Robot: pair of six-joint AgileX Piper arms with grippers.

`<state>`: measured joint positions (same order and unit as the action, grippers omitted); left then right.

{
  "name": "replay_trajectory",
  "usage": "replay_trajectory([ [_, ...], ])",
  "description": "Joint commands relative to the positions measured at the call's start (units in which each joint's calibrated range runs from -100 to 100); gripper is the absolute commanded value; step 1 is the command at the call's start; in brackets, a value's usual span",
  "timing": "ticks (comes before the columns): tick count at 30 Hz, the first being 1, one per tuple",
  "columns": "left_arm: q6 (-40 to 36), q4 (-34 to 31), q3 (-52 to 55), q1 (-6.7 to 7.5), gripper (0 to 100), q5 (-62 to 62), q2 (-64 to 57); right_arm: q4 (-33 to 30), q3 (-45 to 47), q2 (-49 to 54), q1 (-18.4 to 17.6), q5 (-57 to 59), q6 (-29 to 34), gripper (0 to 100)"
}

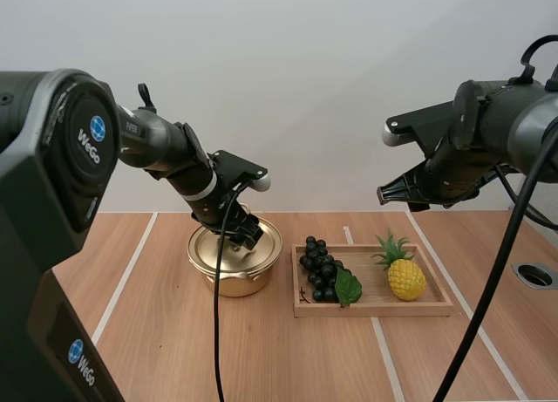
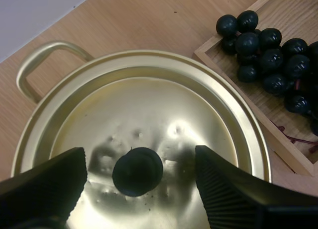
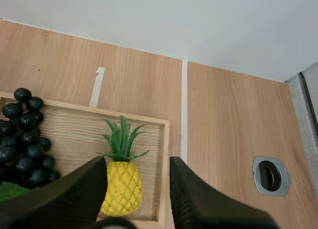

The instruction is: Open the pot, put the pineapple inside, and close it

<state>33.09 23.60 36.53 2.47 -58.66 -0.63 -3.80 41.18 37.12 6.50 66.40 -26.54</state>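
The lid's smooth rim (image 1: 207, 248) is above the pot's handle (image 1: 237, 275), so the lid will lift away and leave the pot standing when I raise the lid's black knob.
A gold pot (image 1: 228, 271) with its lid (image 2: 144, 119) on stands left of the wooden tray (image 1: 375, 308). My left gripper (image 1: 245, 231) hovers open just over the lid, its fingers (image 2: 223, 189) either side of the black knob (image 2: 137, 171) and apart from it. The yellow pineapple (image 1: 404, 275) with green leaves lies at the tray's right end. High above it, my right gripper (image 1: 389, 195) stands open, the pineapple (image 3: 120, 184) showing between its fingers (image 3: 198, 199) far below.
A bunch of dark grapes (image 1: 323, 269) with a green leaf lies in the tray's left half, next to the pot. A round metal-rimmed hole (image 1: 534, 275) sits in the table at the far right. White tape lines cross the wooden tabletop.
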Motion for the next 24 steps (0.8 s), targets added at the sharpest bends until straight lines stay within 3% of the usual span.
replay_trajectory([
  [1,0.26,0.12,-0.29,0.2,99,1.54,0.07,0.14,-0.54,0.2,0.3,-1.06,-0.32,67],
  [14,0.58,1.43,-0.29,0.2,99,0.58,3.56,0.14,-0.54,0.2,0.3,-1.61,-0.32,66],
  [17,0.58,1.43,-0.29,0.2,94,0.0,3.69,0.14,-0.54,0.2,0.3,-1.61,-0.32,66],
  [18,0.58,1.43,-0.29,0.2,87,-0.42,3.69,0.14,-0.54,0.2,0.3,-1.61,-0.32,66],
  [20,0.58,1.43,-0.29,0.2,65,-1.72,3.69,0.14,-0.54,0.2,0.3,-1.77,-0.32,66],
  [22,0.58,1.43,-0.29,0.2,37,-3.29,3.69,0.14,-0.54,0.2,0.3,-1.77,-0.32,66],
  [24,0.58,1.22,-0.29,0.2,0,-4.66,3.69,0.14,-0.54,0.2,0.3,-1.77,-0.32,66],
])
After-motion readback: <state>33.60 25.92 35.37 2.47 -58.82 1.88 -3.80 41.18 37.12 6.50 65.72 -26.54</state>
